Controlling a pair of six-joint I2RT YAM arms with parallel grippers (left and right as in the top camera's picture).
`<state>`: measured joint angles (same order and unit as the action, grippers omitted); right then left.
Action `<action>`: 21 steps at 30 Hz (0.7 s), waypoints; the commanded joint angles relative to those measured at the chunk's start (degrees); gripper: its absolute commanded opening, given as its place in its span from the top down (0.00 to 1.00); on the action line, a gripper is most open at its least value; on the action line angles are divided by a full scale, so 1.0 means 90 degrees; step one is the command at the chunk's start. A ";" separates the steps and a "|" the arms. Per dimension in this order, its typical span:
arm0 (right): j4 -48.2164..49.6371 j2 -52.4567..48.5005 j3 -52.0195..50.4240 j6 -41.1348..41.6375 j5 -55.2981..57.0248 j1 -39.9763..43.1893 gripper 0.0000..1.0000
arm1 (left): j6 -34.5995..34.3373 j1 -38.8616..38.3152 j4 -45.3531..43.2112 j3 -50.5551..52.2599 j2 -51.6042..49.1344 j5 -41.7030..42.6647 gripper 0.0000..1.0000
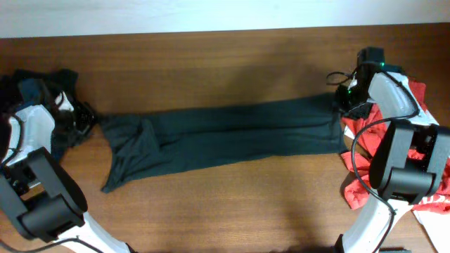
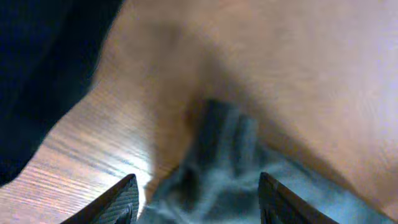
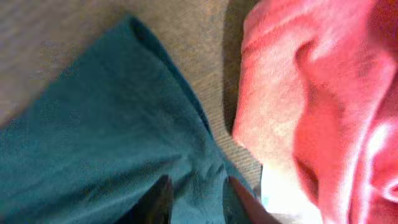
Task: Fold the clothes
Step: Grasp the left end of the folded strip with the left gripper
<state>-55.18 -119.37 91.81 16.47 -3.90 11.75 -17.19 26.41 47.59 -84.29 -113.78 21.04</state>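
Observation:
My left gripper should grab the raised fold (image 1: 149, 135) while my right gripper stays over the garment's other end without holding it, because the dark green garment's end (image 1: 125, 144) lies crumpled near my left gripper.
A dark green garment (image 1: 225, 137) lies stretched out lengthwise across the wooden table. My left gripper (image 1: 90, 119) is at its left end. In the left wrist view its fingers (image 2: 198, 202) are spread wide, with the garment's end (image 2: 224, 168) lying between them. My right gripper (image 1: 341, 105) is at the garment's right end. In the right wrist view its fingers (image 3: 202, 202) are a little apart over the green cloth (image 3: 93, 137), with no fold pinched between them.
A heap of red clothes (image 1: 422, 140) lies at the right edge beside the right arm and shows in the right wrist view (image 3: 323, 112). A pile of dark clothes (image 1: 35, 84) lies at the far left, also in the left wrist view (image 2: 43, 62).

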 commanded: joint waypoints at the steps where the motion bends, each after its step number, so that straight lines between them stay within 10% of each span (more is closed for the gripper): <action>1: -0.0614 -0.0027 0.0238 -0.0197 0.0083 0.0049 0.68 | 0.0430 -0.0668 0.0325 -0.0289 0.0634 0.0017 0.39; 12: -0.1110 -0.0029 0.0095 -0.0670 0.0177 0.0073 0.67 | 0.0243 -0.3140 0.0945 0.0879 0.0595 -0.1945 0.36; 16: -0.1112 -0.0029 0.0095 -0.0806 0.0180 0.0073 0.67 | 0.0155 -0.3211 0.0935 0.1115 0.0595 -0.2324 0.53; 18: -0.1112 -0.0029 0.0095 -0.0809 0.0180 0.0075 0.67 | 0.0160 -0.3211 0.0993 0.1088 0.0605 -0.2290 1.00; 21: -0.1103 -0.0029 0.0095 -0.0809 0.0182 0.0075 0.67 | 0.0879 -0.3208 0.2147 0.0566 0.0670 0.0070 1.00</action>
<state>-64.99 -119.39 93.08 9.76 -3.31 12.03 -14.39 -2.20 63.26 -76.03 -108.88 5.61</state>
